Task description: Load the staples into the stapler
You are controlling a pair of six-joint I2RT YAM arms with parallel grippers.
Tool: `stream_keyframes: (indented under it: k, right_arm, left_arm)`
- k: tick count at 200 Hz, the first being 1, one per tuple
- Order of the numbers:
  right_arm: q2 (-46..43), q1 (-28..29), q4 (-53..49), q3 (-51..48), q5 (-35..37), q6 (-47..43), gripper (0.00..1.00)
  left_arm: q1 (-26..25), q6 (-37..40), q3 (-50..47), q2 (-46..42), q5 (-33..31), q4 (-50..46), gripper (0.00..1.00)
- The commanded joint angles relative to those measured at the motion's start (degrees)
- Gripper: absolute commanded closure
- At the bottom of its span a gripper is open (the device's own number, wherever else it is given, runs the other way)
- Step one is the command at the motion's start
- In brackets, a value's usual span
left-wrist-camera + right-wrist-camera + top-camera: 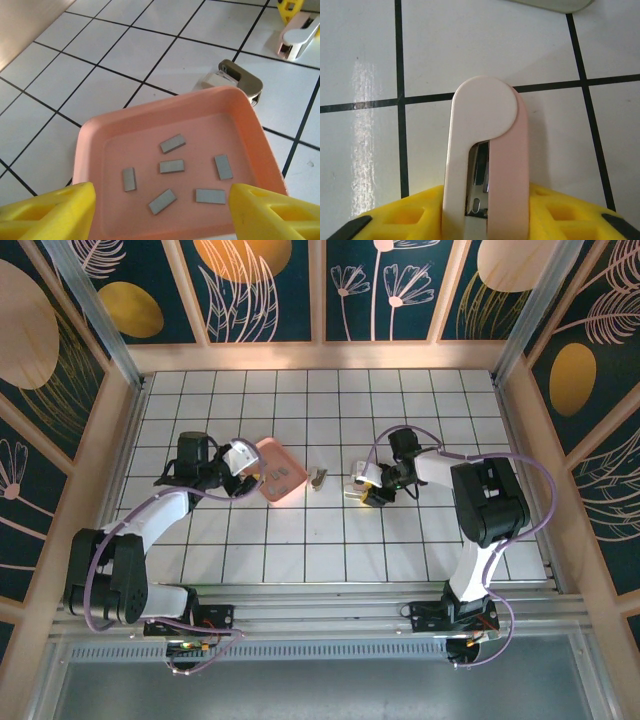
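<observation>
My right gripper is shut across the stapler's open end [481, 220], so my left gripper should take the stapler's rounded end [485, 107] first and free the other end for loading.
Several small grey staples [171, 166] lie scattered flat in the pink tray [150, 112]. My left gripper [161, 194] hovers open over the tray's near edge, one yellow finger on each side, nothing between them. In the top view the left gripper [243, 468] is at the left edge of the tray [290, 465]. The stapler [485, 110] is white and pale pink with a metal channel inside. It lies on its side on the tiles, and my right gripper [485, 202] is shut on its front end. The same stapler [356, 491] and right gripper [366, 490] sit right of centre.
A small grey-metal and beige device [318, 478] lies on the tiles between the tray and the held stapler [300, 32]; it is just past the tray's far corner [237, 80]. Wooden walls ring the white tiled floor.
</observation>
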Motion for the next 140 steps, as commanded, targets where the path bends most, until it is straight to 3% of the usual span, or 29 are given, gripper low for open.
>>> stream_keyframes:
  k: [1,57,89,118,140]
  right_arm:
    - [-0.75,-0.18,2.14,-0.08,0.92,-2.09,0.67]
    - [-13.23,1.14,21.3,-8.42,-3.68,-0.62,0.69]
    - [-18.22,5.19,37.13,-13.26,-0.46,3.62,0.68]
    - [-20.27,8.82,45.7,-15.57,1.69,4.58,0.68]
    - [-20.9,10.46,49.39,-16.52,1.6,5.07,0.68]
  left_arm:
    - [-0.73,-4.78,3.4,1.09,2.85,-1.96,0.32]
    - [-4.55,-26.45,9.47,2.68,7.58,-2.68,0.39]
    - [-9.96,-38.41,13.25,3.41,6.01,-3.33,0.37]
    - [-12.47,-46.44,15.67,5.02,9.94,-3.22,0.36]
    - [-13.62,-47.71,15.47,5.46,14.18,-2.62,0.4]
